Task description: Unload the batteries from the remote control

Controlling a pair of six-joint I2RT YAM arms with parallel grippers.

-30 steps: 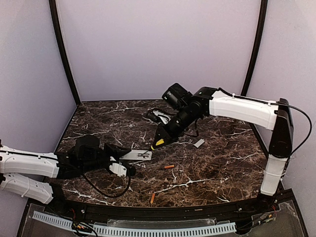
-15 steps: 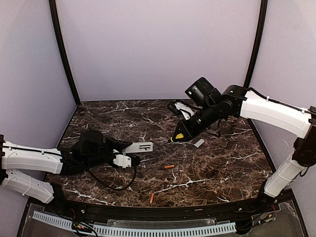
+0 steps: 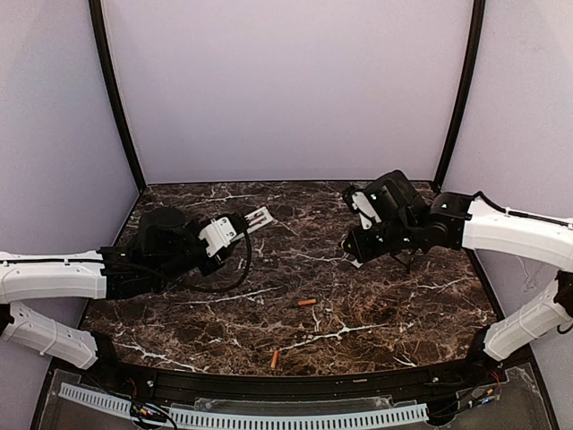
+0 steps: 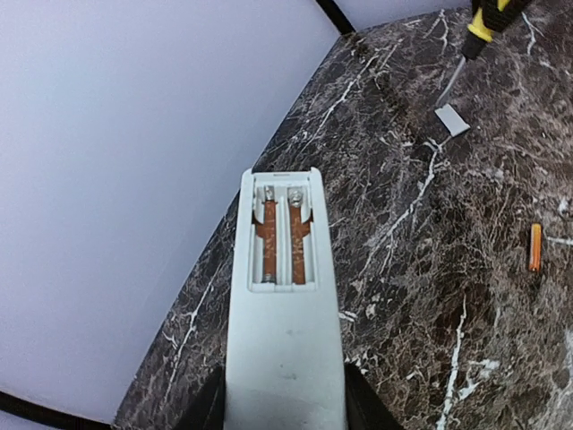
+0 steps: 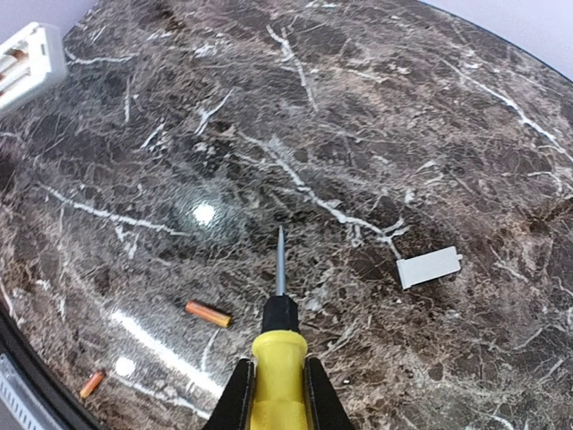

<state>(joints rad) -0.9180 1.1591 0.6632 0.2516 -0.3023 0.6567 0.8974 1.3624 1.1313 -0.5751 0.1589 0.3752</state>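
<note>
My left gripper should keep lowering the remote control until it rests on open marble (image 3: 197,297) and then let go, because both orange batteries lie clear of the empty battery bay (image 4: 284,235).
My left gripper (image 3: 229,232) (image 4: 285,405) is shut on the white remote control (image 3: 256,218) (image 4: 285,305) and holds it above the table, back side up. Its battery bay (image 4: 285,240) is uncovered. Both slots show orange-brown strips and metal springs; I cannot tell whether anything sits in them. Two orange batteries (image 3: 306,303) (image 3: 276,359) lie loose on the table; they also show in the right wrist view (image 5: 208,313) (image 5: 92,383). My right gripper (image 3: 358,242) (image 5: 274,381) is shut on a yellow-handled screwdriver (image 5: 280,354), tip pointing down over bare marble.
The small grey-white cover piece (image 5: 430,267) (image 4: 452,119) lies flat on the marble to the right of the screwdriver tip. Purple walls and black corner posts (image 3: 115,98) close in the table (image 3: 394,313) at the back and sides.
The right arm has drawn the screwdriver away from the remote, toward the right. The left arm has swung the remote up and toward the back. The loose batteries have not moved.
</note>
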